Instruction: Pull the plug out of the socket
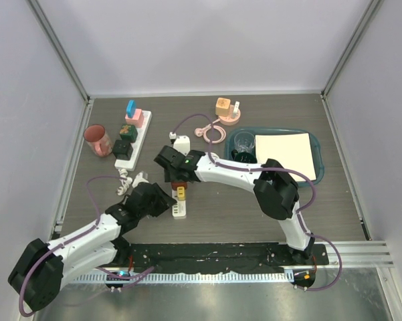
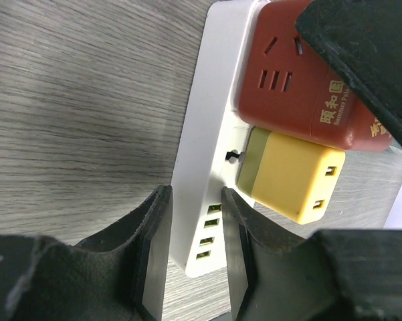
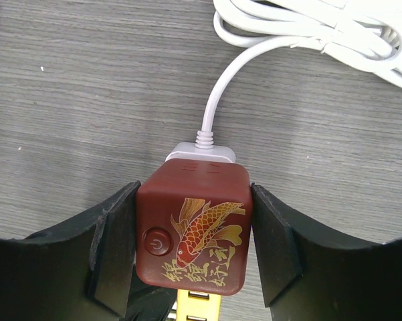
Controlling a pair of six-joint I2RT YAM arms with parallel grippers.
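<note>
One finger of my left gripper is over the face beside the USB ports (image 2: 209,232), so next I open it wider and grip the socket strip's end (image 2: 197,259) by both its long sides before I pull the plug.
A white socket strip (image 2: 201,154) lies on the table with a dark red cube plug (image 3: 194,227) and a small yellow plug (image 2: 291,177) seated in it. The red plug carries a gold fish print and a round button. My right gripper (image 3: 192,247) is shut on this plug, one pad pressed flat on each side. My left gripper (image 2: 195,247) is at the strip's USB end, one finger over the face beside the USB ports. In the top view both grippers meet over the strip (image 1: 180,208) at the table's middle. The strip's white cord (image 3: 217,93) runs away from the red plug.
A second strip (image 1: 132,137) loaded with coloured plugs lies at the back left beside a pink cup (image 1: 98,140). A teal tray (image 1: 319,175) with paper and a glass sits at the right. A white adapter (image 1: 180,144), pink cable (image 1: 207,127) and coiled white cord (image 1: 130,180) lie nearby.
</note>
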